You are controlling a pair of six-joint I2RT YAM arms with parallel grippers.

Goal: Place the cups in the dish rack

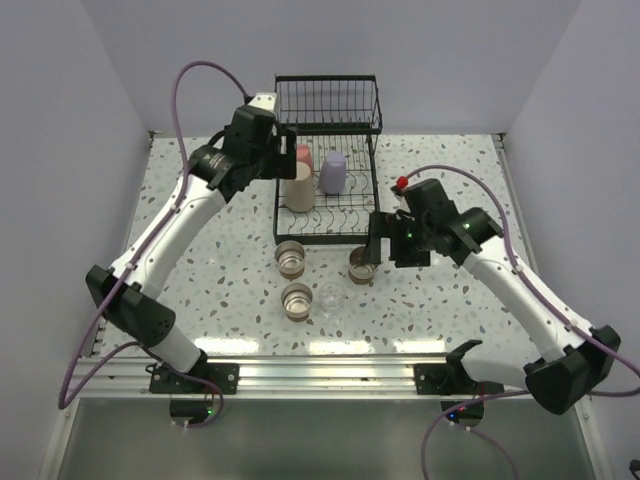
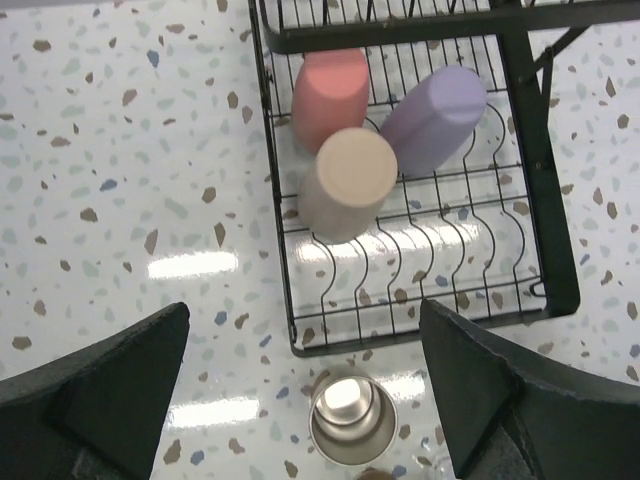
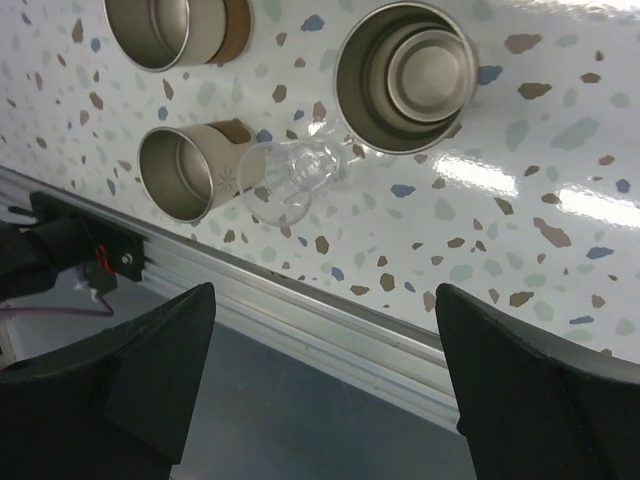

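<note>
My right gripper should pick up and tip the brown cup (image 1: 361,266) beside it, then hold its base (image 1: 361,279) out to my left gripper, because the cup stands with its opening up.
The black wire dish rack (image 1: 358,215) stands at the back middle. On its tray lie a coral-pink cup (image 1: 303,156), a beige cup (image 1: 298,187) and a lavender cup (image 1: 333,172). They also show in the left wrist view: coral-pink cup (image 2: 330,95), beige cup (image 2: 350,178), lavender cup (image 2: 436,105). Three brown cups (image 1: 290,256) (image 1: 297,299) (image 1: 362,268) and a clear cup (image 1: 331,297) stand on the table in front of the rack. My left gripper (image 1: 278,150) is open and empty above the rack's left side. My right gripper (image 1: 383,245) is open and empty beside the right brown cup (image 3: 405,60).
The rack's upright basket (image 1: 328,103) stands at the back. A metal rail (image 3: 330,320) runs along the table's near edge. White walls close in the left, right and back sides. A red-tipped part (image 1: 401,182) sits on the right arm.
</note>
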